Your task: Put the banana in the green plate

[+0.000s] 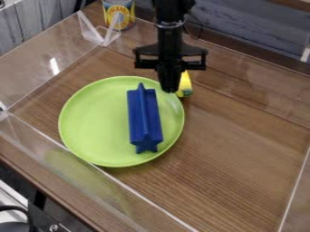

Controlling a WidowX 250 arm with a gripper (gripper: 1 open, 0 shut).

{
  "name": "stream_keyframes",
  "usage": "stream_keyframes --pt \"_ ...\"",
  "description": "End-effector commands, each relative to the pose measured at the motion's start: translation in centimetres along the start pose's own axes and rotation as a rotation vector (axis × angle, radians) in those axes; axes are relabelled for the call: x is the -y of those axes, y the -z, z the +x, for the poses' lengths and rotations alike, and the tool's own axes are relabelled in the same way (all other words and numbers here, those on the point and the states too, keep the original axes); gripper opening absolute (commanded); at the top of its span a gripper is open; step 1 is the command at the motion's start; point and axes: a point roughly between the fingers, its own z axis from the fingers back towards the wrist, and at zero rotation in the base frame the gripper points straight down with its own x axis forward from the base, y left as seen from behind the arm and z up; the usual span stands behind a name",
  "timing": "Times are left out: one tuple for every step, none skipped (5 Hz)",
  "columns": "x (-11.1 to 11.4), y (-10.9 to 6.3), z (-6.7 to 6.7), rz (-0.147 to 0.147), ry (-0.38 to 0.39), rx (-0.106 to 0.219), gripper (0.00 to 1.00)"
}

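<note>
My gripper's fingers are at the green plate's rim (pixel 173 94), and the banana is next to them. I should rise, open and come down over the banana's middle (pixel 186 84).
The small yellow banana (pixel 184 87) sticks out to the right of my gripper's (pixel 171 87) fingertips, just past the far right rim of the green plate (pixel 90 120). The fingers are shut together but not on the banana, and part of it is hidden behind them. The gripper hangs straight down from the black arm, over the plate's rim. A long blue block (pixel 144 118) lies across the middle of the plate, right next to the gripper's left side.
A yellow can (pixel 116 13) stands at the back, left of the arm. Clear plastic walls (pixel 36 149) fence the wooden table on all sides. Bare wood (pixel 242 136) spreads to the right of the plate.
</note>
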Motion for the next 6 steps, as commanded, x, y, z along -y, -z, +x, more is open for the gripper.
stream_keyframes --pt "0.3 -1.9 0.6 -0.016 0.019 0.049 1.0" --pt "0.7 -2.8 0.2 -0.017 0.052 0.053 1.0" --pt "1.4 -2.5 0.6 -0.02 0.174 0.049 0.0" --pt "2.0 -2.4 1.0 -0.025 0.296 0.046 0.0" --pt "2.1 -3.1 0.8 -0.02 0.297 0.049 1.0" --pt "2.2 -3.9 0.7 -0.015 0.299 0.053 1.0"
